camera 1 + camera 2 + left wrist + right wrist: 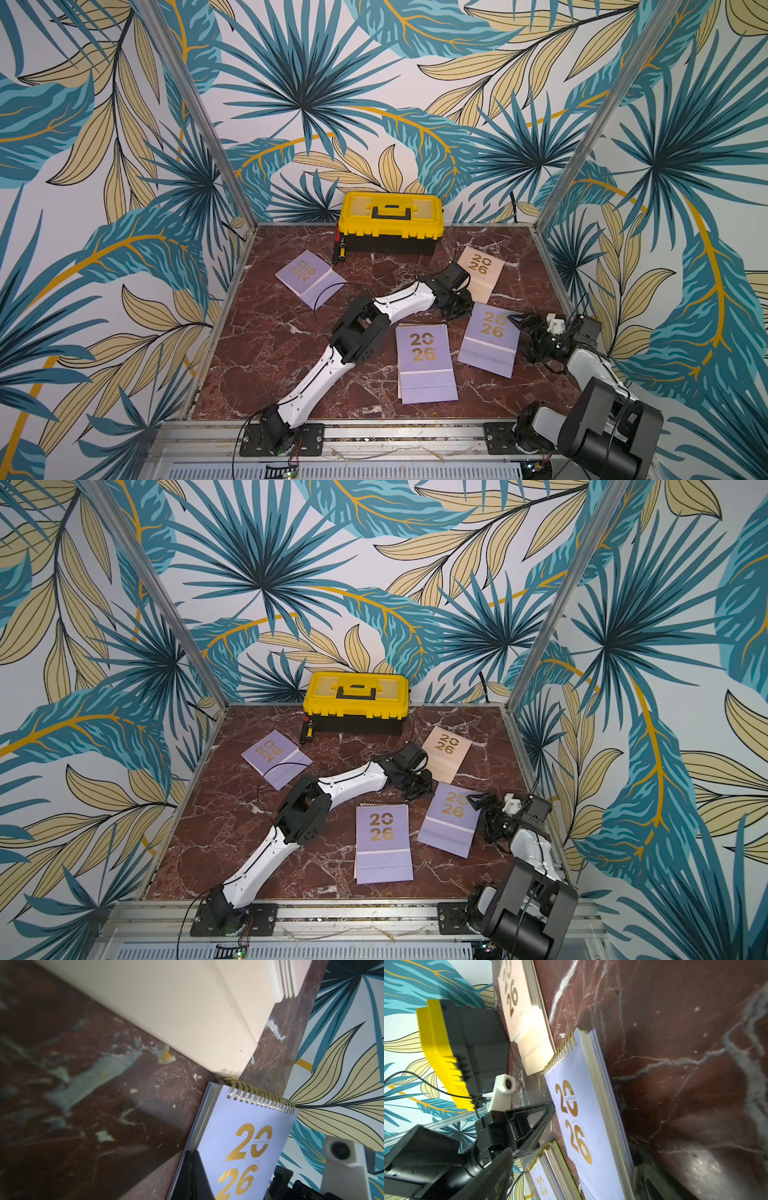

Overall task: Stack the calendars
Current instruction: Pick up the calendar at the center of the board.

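The lilac calendar's edge is only braced by my left gripper's closed fingers, so next my right gripper takes hold of the opposite edge and moves the calendar onto the stack.
Both top views show a lilac calendar lying flat right of centre. My left gripper is shut, its fingertips against that calendar's left edge. My right gripper stands open at the opposite edge, the lilac calendar between its wide fingers. A stack of calendars sits front centre, lilac on top, with peach and lime-green edges showing below. A peach calendar lies behind. Another lilac calendar lies back left.
A yellow-and-black toolbox stands against the back wall, with a small dark pen-like tool beside it. Leaf-patterned walls and metal posts close in the marble table on three sides. The left arm stretches diagonally across the middle.
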Available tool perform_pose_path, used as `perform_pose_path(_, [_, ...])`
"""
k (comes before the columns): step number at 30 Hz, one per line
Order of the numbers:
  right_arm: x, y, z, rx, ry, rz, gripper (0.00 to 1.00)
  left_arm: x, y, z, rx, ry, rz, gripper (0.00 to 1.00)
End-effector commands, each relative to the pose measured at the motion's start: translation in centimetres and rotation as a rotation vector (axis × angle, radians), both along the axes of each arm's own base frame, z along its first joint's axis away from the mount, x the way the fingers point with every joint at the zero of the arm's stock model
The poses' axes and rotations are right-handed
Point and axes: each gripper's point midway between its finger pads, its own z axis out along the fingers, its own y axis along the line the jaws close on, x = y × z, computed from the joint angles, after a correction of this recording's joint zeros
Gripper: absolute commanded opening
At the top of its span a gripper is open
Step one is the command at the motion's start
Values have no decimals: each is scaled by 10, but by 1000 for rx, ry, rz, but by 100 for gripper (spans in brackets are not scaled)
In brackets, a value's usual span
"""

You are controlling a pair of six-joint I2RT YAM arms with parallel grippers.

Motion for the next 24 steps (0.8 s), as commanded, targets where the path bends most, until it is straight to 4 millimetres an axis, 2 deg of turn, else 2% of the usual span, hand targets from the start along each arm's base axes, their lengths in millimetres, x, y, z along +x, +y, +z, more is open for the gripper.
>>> perform_pose_path(1, [4,20,16,100,-80,68,88,-25,-4,-28,41,65,-55,0])
perform_pose_path(4, [6,21,13,125,-87,65,87,-25,-4,-28,40,66,-56,0])
perform_pose_path(9, [15,24,21,198,-167,54,83,-24,-4,-26,38,64,-55,0])
perform_pose_path(15, [10,23,16,162,-130,58,77,-23,-3,-26,37,66,-53,0])
perform_pose_path(17, [7,22,9,140,-95,62,72,-23,-3,-26,36,66,-53,0])
perform_pose_path(22, [-2,16,-10,75,3,52,48,-21,-6,-18,16,66,-58,0])
perform_pose_path(24, [-5,13,-13,42,32,49,41,-20,-8,-12,1,62,-62,1])
